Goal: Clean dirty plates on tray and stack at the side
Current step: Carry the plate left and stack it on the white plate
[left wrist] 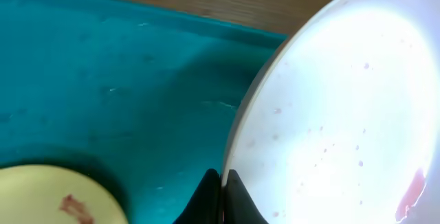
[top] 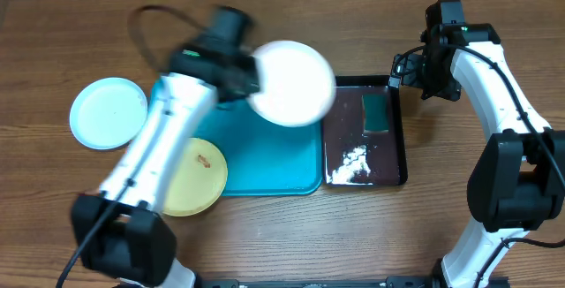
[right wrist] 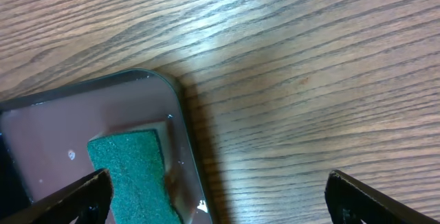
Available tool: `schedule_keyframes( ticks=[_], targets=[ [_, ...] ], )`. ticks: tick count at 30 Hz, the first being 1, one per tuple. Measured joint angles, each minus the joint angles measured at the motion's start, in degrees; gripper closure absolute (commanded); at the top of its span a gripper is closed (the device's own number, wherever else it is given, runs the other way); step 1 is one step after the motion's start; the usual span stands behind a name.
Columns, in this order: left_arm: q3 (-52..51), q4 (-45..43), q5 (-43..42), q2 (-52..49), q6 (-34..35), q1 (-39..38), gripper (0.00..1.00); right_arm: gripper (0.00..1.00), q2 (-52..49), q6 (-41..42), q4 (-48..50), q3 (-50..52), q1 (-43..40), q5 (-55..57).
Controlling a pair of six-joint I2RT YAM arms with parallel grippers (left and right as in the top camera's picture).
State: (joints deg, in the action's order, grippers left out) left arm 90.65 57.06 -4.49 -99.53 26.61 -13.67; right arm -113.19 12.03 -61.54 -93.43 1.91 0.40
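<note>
I should keep moving my left gripper to the pale mint plate [top: 108, 113] and let go there, because the white plate [top: 294, 83] is face up and the pale mint plate lies uncovered.
My left gripper [left wrist: 223, 189] is shut on the rim of the white plate [top: 291, 83] and holds it lifted over the far right part of the turquoise tray [top: 274, 160]. In the left wrist view the white plate [left wrist: 337, 114] shows small red-brown specks and a smear. The pale yellow plate [top: 196, 178], with a red-brown smear, lies on the tray's left front edge; it also shows in the left wrist view [left wrist: 48, 196]. The pale mint plate [top: 109, 112] lies on the table left of the tray. My right gripper [right wrist: 216, 193] is open and empty above the black tray's far right corner.
A narrow glossy black tray [top: 399, 147] sits right of the turquoise tray, holding a green sponge [top: 376, 112], with a white glare of light on its wet floor [top: 351, 166]. The sponge [right wrist: 130, 176] and black tray rim [right wrist: 185, 135] show in the right wrist view. Bare wooden table lies around.
</note>
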Motion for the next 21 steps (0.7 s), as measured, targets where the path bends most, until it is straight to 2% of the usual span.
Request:
schedule_keyframes(
  ticks=[5,12,18,21],
  targets=[
    [0.0,3.1,-8.0,0.0,-0.2,16.5,0.96,0.00,0.0,0.0,0.0,0.0,0.0,0.0],
    [-1.7,3.6,-10.7,0.0,-1.7,35.5,0.96,0.00,0.0,0.0,0.0,0.0,0.0,0.0],
    [-6.4,0.2,-10.3,0.0,-1.7,47.7,0.96,0.00,0.0,0.0,0.0,0.0,0.0,0.0],
    [-9.6,-3.0,-7.9,0.0,-1.7,50.7,0.96,0.00,0.0,0.0,0.0,0.0,0.0,0.0]
  ],
)
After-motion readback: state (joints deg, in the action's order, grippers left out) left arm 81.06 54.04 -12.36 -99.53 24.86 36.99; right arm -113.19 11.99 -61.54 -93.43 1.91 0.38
